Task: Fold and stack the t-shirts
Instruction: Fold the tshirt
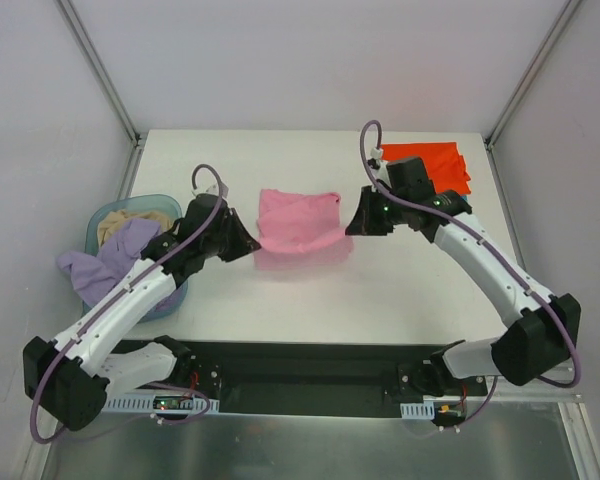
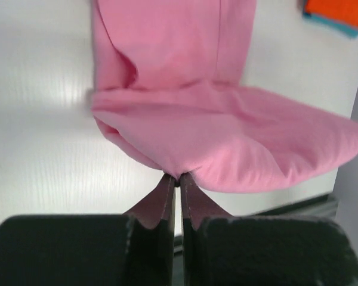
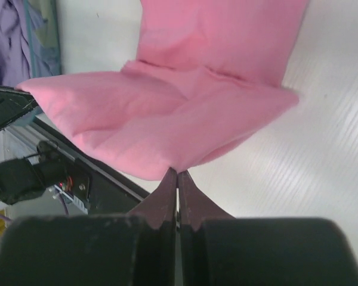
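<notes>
The pink t-shirt has both near corners in my grippers, its far part (image 1: 299, 210) flat ahead. My left gripper should continue to the t-shirt's far edge (image 1: 271, 191) and release there.
A bright pink t-shirt (image 1: 298, 222) hangs between my two grippers above the middle of the table, its far part trailing on the surface. My left gripper (image 1: 252, 240) is shut on its left corner, as the left wrist view shows (image 2: 178, 179). My right gripper (image 1: 352, 226) is shut on its right corner, as the right wrist view shows (image 3: 177, 171). The pink cloth (image 2: 227, 143) (image 3: 167, 119) sags between them. An orange-red t-shirt (image 1: 432, 165) lies folded at the far right, on top of a teal one (image 2: 328, 21). A pale lavender t-shirt (image 1: 105, 262) hangs out of the basket.
A round light-blue plastic basket (image 1: 115, 213) stands at the table's left edge, with a beige cloth (image 1: 130, 222) and the lavender shirt in it. The black base rail (image 1: 310, 365) runs along the near edge. White walls close in the back and sides.
</notes>
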Robot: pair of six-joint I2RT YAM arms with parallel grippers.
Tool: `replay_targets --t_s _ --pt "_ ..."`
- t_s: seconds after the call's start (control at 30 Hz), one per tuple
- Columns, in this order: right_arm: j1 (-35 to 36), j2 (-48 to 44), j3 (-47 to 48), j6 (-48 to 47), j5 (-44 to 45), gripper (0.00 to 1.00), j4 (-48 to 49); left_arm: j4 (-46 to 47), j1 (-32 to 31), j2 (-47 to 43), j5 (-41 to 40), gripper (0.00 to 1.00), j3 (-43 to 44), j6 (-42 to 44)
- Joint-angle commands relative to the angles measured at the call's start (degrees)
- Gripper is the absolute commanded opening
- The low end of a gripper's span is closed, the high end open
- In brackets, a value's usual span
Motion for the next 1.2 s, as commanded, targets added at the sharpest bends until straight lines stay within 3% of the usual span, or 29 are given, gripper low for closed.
replay_targets --t_s 0.0,0.13,0.47,0.63,1.17 --pt "-2.82 6.24 7.26 -1.33 -5.48 0.01 6.43 0.30 5.25 5.97 -3.81 0.00 7.78 1.96" --pt "-4.32 10.13 10.60 0.25 -12.24 0.01 10.29 0.56 8.59 9.24 -1.96 0.00 9.99 2.32" --pt "-9.41 19.43 12.45 5.62 -19.38 0.01 18.21 3.29 12.46 16.00 -1.69 0.00 15.51 4.69" --pt "-11.96 24.18 14.03 6.76 -19.39 0.01 20.67 4.34 15.09 24.87 0.41 0.00 20.79 6.71" --pt "-17.07 49.48 34.58 4.13 -15.78 0.02 17.61 4.34 19.05 58.70 8.68 0.00 48.55 12.43"
